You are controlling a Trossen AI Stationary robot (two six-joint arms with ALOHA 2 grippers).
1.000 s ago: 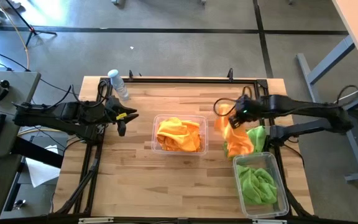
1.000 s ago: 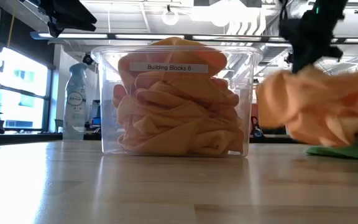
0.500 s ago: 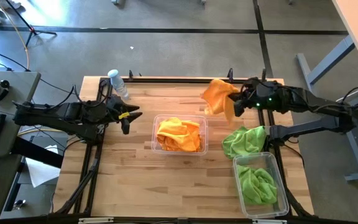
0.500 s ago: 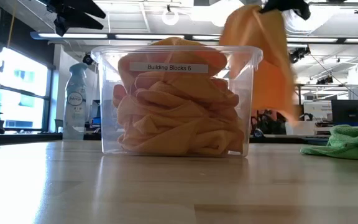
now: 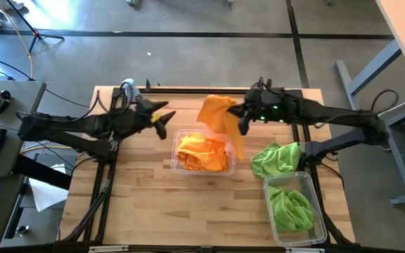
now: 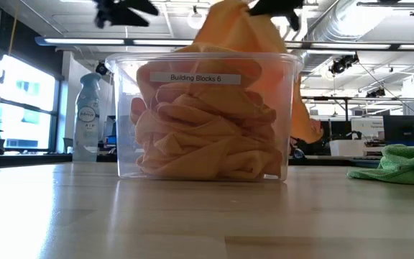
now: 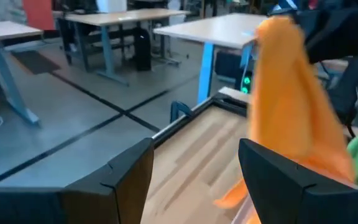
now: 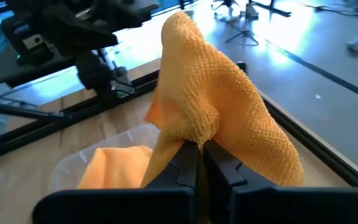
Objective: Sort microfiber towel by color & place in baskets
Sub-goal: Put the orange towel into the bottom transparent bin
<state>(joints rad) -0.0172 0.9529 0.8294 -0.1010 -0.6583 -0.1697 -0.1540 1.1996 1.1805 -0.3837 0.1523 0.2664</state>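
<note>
My gripper has the slack orange towel (image 5: 220, 116) to lower. The middle basket (image 5: 202, 153) is already heaped, so the towel will fold over into a loose peak above the basket's rim when I lower it.
My right gripper (image 5: 242, 118) is shut on an orange towel (image 5: 216, 114) and carries it in the air above the far rim of the middle basket (image 5: 176, 166), which is heaped with orange towels (image 6: 203, 137). My left gripper (image 5: 163, 118) is open and hovers left of the carried towel (image 7: 291, 106), touching nothing. A loose lime green towel (image 5: 276, 159) lies on the table to the right. A second basket (image 5: 320, 211) at the near right corner holds green towels (image 5: 290, 209). My right gripper pinches a bunched fold of the orange towel (image 8: 194, 134) between its two fingers (image 8: 219, 163), coming level from the table's right. The cloth humps up over the fingertips and hangs slack below. Its lower end (image 5: 240, 149) dangles clear of the table by the orange basket's right end.
A clear bottle (image 5: 127, 87) stands near the far left corner, partly behind my left arm. A black rail (image 5: 202, 89) runs along the table's far edge. Bare wood lies near and left of the middle basket.
My right gripper has lifted the orange towel off the green one at the table's right and carried it up and leftward to above the middle basket; the cloth now hangs clear. My left gripper has moved right and toward the far edge, nearer the towel.
</note>
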